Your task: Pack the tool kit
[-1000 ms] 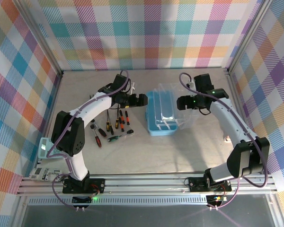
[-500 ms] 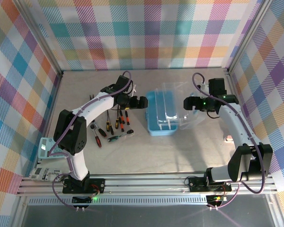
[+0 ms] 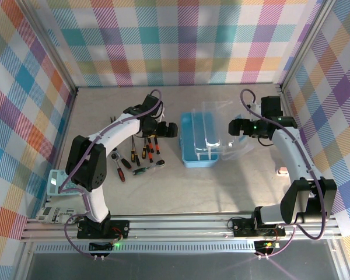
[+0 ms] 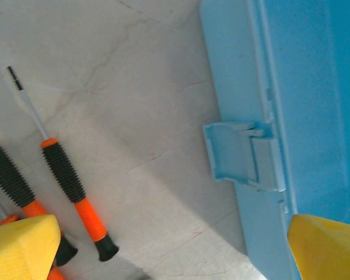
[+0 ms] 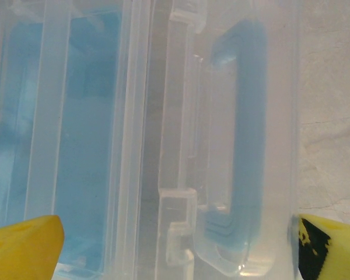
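Observation:
The clear lid (image 3: 226, 144) leans away from the light-blue box, so I should keep moving my left gripper toward the pliers (image 3: 112, 119) until its fingers close on a handle.
The tool kit's light-blue box (image 3: 197, 143) lies in the middle of the table with its clear lid (image 3: 226, 137) swung out to the right. The loose tools (image 3: 141, 154), screwdrivers and other hand tools, lie left of the box. My left gripper (image 3: 170, 129) hovers open between the tools and the box. In its wrist view the left gripper (image 4: 175, 251) is over bare table, with the box's latch (image 4: 242, 157) to the right and an orange-and-black screwdriver (image 4: 70, 186) to the left. My right gripper (image 5: 178, 251) stands open over the lid's blue handle (image 5: 248, 134).
A small grey-green device (image 3: 54, 181) and papers sit at the near left corner of the table. A small red-and-white item (image 3: 283, 171) lies by the right wall. Checked walls close in the table on three sides.
The right gripper has moved right and its jaws have widened. The clear lid has swung out to the right and lies lower. The left gripper has barely shifted.

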`<action>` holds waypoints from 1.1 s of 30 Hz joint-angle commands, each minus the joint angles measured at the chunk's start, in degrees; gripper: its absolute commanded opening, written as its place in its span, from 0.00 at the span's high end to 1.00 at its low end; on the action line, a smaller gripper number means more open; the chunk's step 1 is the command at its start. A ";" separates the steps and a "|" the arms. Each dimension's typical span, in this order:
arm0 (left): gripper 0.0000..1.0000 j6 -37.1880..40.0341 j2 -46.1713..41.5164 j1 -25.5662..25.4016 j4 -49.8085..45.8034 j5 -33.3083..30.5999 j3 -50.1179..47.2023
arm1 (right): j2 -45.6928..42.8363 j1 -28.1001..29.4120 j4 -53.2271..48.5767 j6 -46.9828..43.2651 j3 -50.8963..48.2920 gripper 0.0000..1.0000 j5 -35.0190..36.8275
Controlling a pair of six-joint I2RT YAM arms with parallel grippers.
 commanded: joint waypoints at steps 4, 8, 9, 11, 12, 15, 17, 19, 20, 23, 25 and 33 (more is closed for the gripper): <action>0.00 0.88 -3.76 3.45 -4.20 -3.36 0.26 | -2.14 -0.89 -2.41 -1.73 3.68 0.01 0.55; 0.00 1.06 -4.35 6.62 -6.07 -4.82 -0.12 | -2.14 -0.97 -2.90 -1.74 4.68 0.01 1.16; 0.00 1.01 -4.62 7.54 -6.40 -5.30 -0.35 | -2.14 -0.97 -3.02 -1.74 4.85 0.01 1.10; 0.00 0.81 -5.45 9.99 -7.16 -6.56 -1.01 | -2.23 -0.97 -3.37 -1.97 5.43 0.01 0.76; 0.01 0.57 -5.79 11.19 -7.71 -7.42 -1.29 | -2.24 -0.94 -3.55 -1.96 5.70 0.01 0.44; 0.00 -0.65 -6.84 16.20 -9.80 -10.54 -2.44 | -2.36 -1.00 -3.92 -2.12 6.77 0.01 -1.81; 0.00 -1.14 -7.35 19.97 -9.99 -11.52 -4.01 | -2.48 -0.96 -3.59 -2.09 7.07 0.01 -4.59; 0.02 -1.20 -6.96 23.31 -10.06 -11.52 -5.21 | -2.26 -0.89 -3.10 -1.58 7.16 0.01 -6.77; 0.05 -0.83 -6.56 24.52 -10.23 -11.93 -5.59 | -2.00 -0.84 -2.80 -1.27 7.14 0.01 -7.69; 0.11 0.41 -4.53 26.12 -11.17 -13.73 -5.20 | -1.06 0.12 -2.11 -0.62 7.07 0.01 -8.47; 0.14 0.87 -2.61 26.55 -11.47 -14.90 -4.55 | -0.29 1.15 -1.83 -0.35 7.22 0.01 -8.68; 0.31 1.93 5.41 29.22 -11.35 -17.53 -1.05 | 2.60 4.87 -0.98 0.72 8.98 0.01 -8.33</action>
